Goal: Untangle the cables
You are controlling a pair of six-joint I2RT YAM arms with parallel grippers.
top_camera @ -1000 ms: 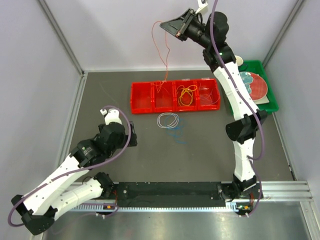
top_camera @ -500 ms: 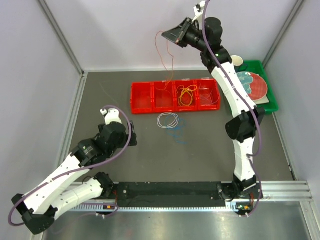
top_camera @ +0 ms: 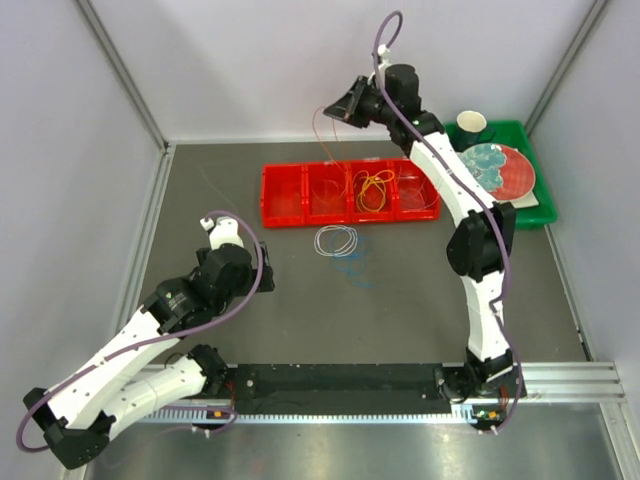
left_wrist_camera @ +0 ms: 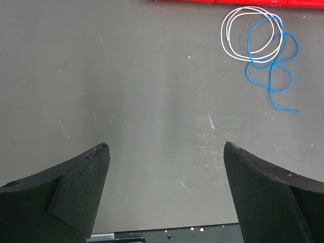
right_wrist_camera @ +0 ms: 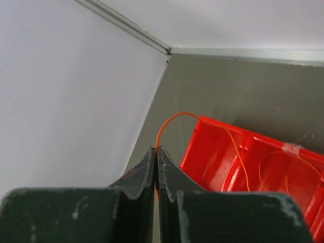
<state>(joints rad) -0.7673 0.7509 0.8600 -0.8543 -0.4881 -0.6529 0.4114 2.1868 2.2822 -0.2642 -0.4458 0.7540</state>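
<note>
The red-orange cable is hanging into the compartment beside the orange-yellow cable, so my right gripper keeps lowering the held part and lets go inside that compartment.
My right gripper is raised over the back of a red divided tray and is shut on a thin red-orange cable, which hangs down into the tray. In the right wrist view the pads pinch this cable above the tray. An orange-yellow cable lies in another tray compartment. A white loop and a blue cable lie overlapped on the table in front of the tray. My left gripper is open and empty; its view shows the white loop and blue cable ahead to the right.
A green tray at the back right holds a red plate and a cup. Walls with metal rails close the table at the back and both sides. A black rail runs along the near edge.
My right gripper has come down with the red-orange cable, whose lower end now hangs lower into the tray. The left arm has not moved.
</note>
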